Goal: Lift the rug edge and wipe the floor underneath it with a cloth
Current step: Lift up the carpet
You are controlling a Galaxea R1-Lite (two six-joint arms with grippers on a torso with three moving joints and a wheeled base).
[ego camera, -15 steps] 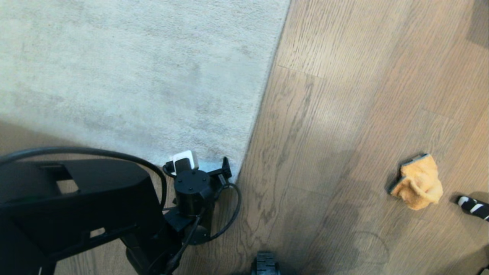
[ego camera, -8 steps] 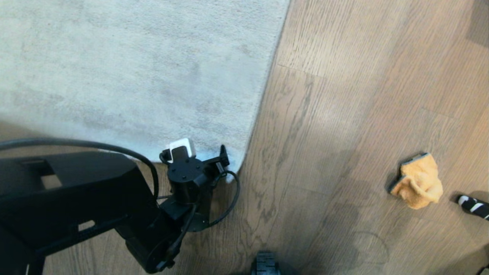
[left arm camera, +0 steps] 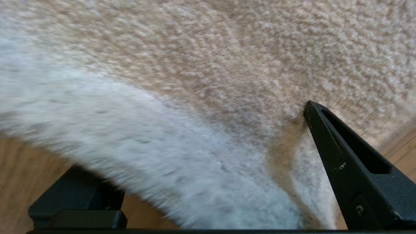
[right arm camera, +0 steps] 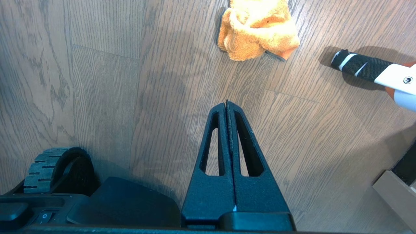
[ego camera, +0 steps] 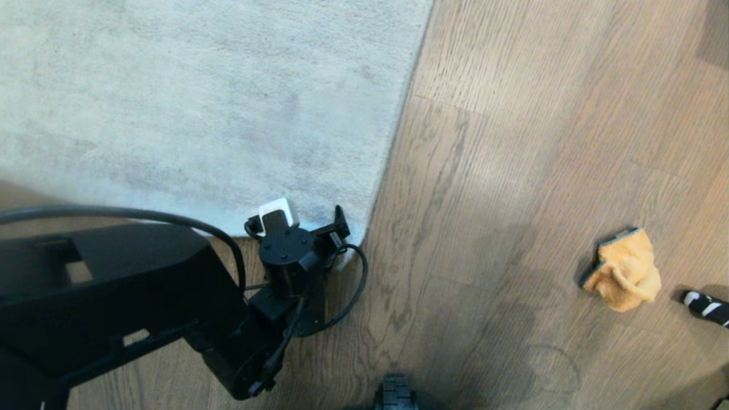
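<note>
The rug's edge (left arm camera: pixel 130 185) bends over my left gripper's finger. The rug corner (ego camera: pixel 360 229) will peel up in a wide curve when I lift it.
The pale grey rug (ego camera: pixel 199 114) covers the upper left of the head view, its near corner (ego camera: pixel 352 242) lying on the grey-brown plank floor (ego camera: pixel 512 171). My left gripper (ego camera: pixel 304 223) is at that corner and open. In the left wrist view one finger (left arm camera: pixel 325 139) rests on top of the pile, while the other is mostly hidden under the rug's edge (left arm camera: pixel 195 182), which lies between the two. The orange cloth (ego camera: pixel 623 273) sits crumpled on the floor at the right. My right gripper (right arm camera: pixel 227 103) hangs shut over bare floor, a short way from the cloth (right arm camera: pixel 256 29).
A black-and-white striped tool handle (ego camera: pixel 706 304) lies just right of the cloth. A wheel of my base (ego camera: pixel 396 393) shows at the bottom edge. A low piece of furniture (right arm camera: pixel 396 195) stands to the right. Open floor stretches between the rug and the cloth.
My left gripper has pushed forward and slightly right into the rug's near corner. The rug's near edge has shifted back and bunched a little. The cloth and the right gripper have not moved.
</note>
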